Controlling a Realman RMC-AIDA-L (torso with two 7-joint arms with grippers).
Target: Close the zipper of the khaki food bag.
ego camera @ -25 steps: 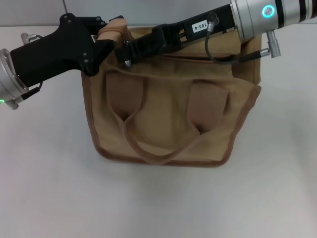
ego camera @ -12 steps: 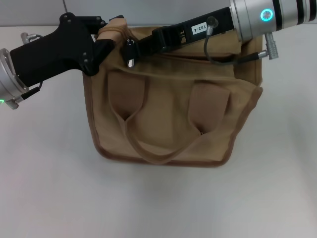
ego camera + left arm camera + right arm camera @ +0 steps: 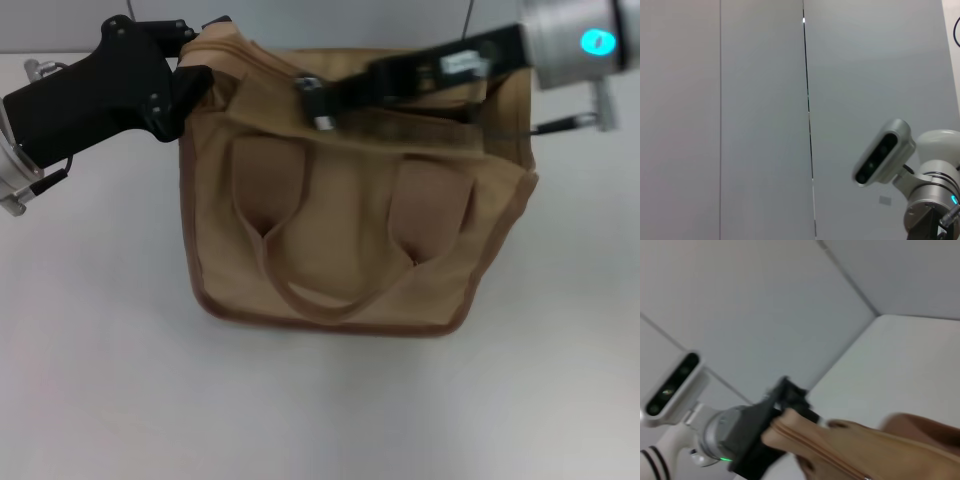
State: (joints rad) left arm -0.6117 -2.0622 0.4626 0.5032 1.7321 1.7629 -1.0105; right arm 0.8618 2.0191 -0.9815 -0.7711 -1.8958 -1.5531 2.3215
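Observation:
The bag's corner (image 3: pixel 224 44) is held in my left gripper, so my right gripper should go on pulling the pull tab along the open gap until it reaches the zipper's far end (image 3: pixel 474 108).
The khaki food bag (image 3: pixel 340 230) stands in the middle of the table, its front handle strap (image 3: pixel 330 300) hanging down. My left gripper (image 3: pixel 190 65) is shut on the bag's top left corner; it also shows in the right wrist view (image 3: pixel 785 400), clamping the bag's end (image 3: pixel 790 427). My right gripper (image 3: pixel 315 100) reaches in from the right over the bag's top and is shut at the zipper (image 3: pixel 265 62), with the small silver pull tab (image 3: pixel 322 121) at its tips. The zipper looks closed left of the tips. A dark gap (image 3: pixel 425 112) shows to their right.
The white table (image 3: pixel 100 350) surrounds the bag. A grey wall lies behind it. The left wrist view shows only the wall, my right wrist camera (image 3: pixel 882 157) and part of my right arm (image 3: pixel 935 210).
My right gripper has slid to the right along the bag's top, from near the left corner towards the middle. The left gripper and the bag's corner have shifted slightly up and back.

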